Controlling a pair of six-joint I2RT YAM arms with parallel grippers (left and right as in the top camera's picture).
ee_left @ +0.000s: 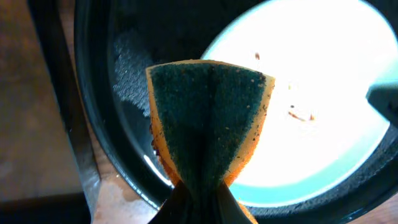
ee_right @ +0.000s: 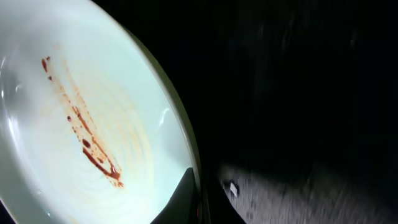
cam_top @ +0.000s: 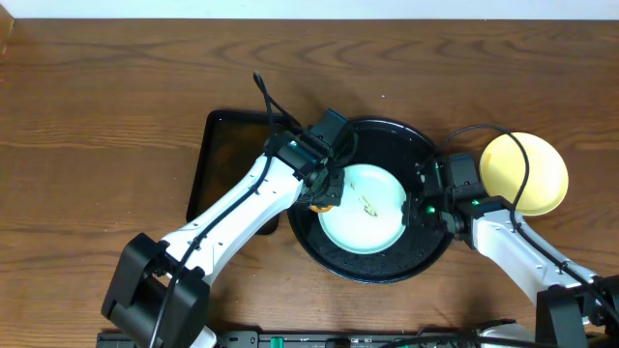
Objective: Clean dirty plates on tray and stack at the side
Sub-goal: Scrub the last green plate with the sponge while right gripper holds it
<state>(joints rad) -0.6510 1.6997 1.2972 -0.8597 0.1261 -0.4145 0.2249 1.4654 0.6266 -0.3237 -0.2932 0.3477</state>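
The plate's centre has brown smears on it while the sponge (cam_top: 321,208) hovers over the plate's edge. My left gripper should wipe the sponge across the smears (cam_top: 368,206) before stacking the plate.
A pale mint-white plate (cam_top: 363,208) with brown smears at centre lies in the round black tray (cam_top: 368,263). My left gripper (cam_top: 324,193) is shut on a green and orange sponge (ee_left: 208,118), held just over the plate's left edge (ee_left: 311,81). My right gripper (cam_top: 414,207) is shut on the plate's right rim (ee_right: 186,155); one finger is inside the rim, one outside. The smear shows in the right wrist view (ee_right: 93,149). A pale yellow plate (cam_top: 524,174) lies on the wooden tabletop right of the tray.
A rectangular dark brown tray (cam_top: 227,155) lies left of the black tray, under my left arm. Bare wood-grain tabletop (cam_top: 97,126) spreads to the left and back.
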